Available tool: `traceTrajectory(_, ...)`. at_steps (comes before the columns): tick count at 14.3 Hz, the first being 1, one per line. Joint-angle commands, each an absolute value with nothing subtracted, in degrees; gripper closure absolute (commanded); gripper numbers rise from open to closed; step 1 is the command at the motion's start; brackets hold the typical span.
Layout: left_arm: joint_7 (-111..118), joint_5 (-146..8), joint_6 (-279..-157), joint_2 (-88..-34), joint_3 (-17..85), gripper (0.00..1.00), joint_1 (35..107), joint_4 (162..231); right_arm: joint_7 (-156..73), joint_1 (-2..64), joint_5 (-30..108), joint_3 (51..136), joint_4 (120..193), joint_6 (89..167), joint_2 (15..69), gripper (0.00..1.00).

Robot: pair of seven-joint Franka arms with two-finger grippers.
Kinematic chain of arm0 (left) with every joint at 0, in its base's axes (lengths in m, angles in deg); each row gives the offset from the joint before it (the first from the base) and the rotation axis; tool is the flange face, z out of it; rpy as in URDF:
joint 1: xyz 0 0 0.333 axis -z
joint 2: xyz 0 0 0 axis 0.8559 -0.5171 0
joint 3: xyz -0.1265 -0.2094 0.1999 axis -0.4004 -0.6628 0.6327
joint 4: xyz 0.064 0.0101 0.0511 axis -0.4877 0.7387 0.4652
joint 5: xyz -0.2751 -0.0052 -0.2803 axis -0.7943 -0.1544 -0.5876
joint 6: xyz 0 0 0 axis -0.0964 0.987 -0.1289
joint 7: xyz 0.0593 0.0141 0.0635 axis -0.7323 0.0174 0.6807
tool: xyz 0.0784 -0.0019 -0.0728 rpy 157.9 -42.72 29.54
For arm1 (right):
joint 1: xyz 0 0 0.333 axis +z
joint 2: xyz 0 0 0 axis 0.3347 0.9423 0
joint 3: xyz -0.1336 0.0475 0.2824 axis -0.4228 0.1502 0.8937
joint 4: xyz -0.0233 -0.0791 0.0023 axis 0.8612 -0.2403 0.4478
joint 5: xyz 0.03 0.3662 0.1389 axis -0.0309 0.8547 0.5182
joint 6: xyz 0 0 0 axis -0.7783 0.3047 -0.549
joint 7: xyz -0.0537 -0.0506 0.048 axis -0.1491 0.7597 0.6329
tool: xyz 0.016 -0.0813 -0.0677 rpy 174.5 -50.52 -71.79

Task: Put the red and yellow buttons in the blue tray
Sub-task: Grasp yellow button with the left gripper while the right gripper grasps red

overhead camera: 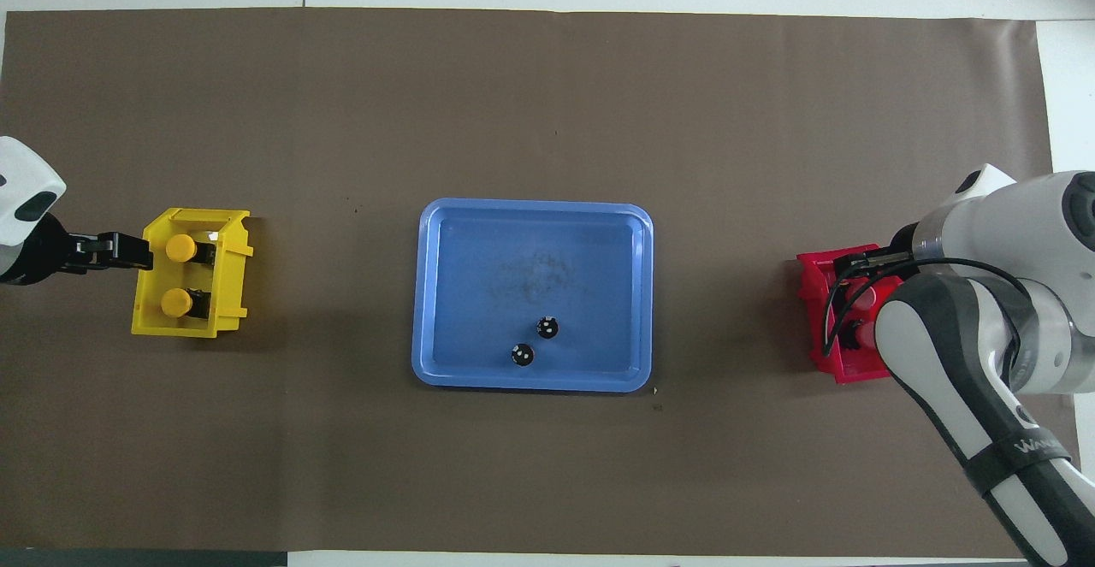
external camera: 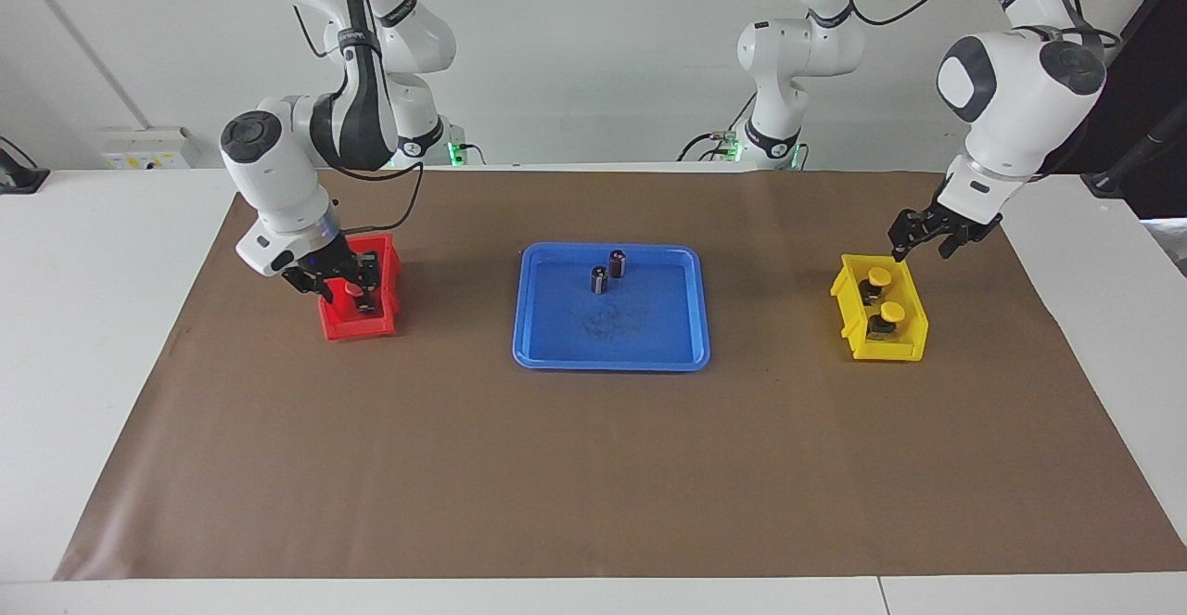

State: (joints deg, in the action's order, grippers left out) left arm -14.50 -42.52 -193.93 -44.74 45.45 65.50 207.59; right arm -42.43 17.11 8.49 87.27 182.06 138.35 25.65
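Note:
The yellow button will come out of the bin in one piece when the robot lifts it, because the black body sits tight against the yellow cap.
Two yellow buttons stand in a small yellow bin. My left gripper hangs open just over that bin's rim toward the left arm's end, holding nothing. My right gripper is down inside the small red bin, right at a red button whose cap shows there. The arm hides most of that bin from overhead. The blue tray lies mid-table between the bins, with no button in it.
Two dark capless cylinders stand in the tray's end nearer the robots. A brown mat covers the table. The red bin sits toward the right arm's end, the yellow bin toward the left arm's end.

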Motion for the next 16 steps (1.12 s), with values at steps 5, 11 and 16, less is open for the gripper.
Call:
traceTrajectory(5,-14.0,-42.0,-203.7,-46.5,45.1,0.22,64.1,215.0,-37.0,16.8,9.8,87.3,186.3,141.1,23.5,0.36)
traceTrajectory(11,-14.0,-42.0,-206.4,-47.9,45.1,0.22,64.2,217.6,-36.5,16.4,9.8,87.3,187.4,141.0,23.1,0.36)
traceTrajectory(16,-13.6,-42.1,-205.6,-47.4,44.8,0.22,65.1,219.0,-35.7,16.2,9.8,87.2,188.7,141.0,22.5,0.40)
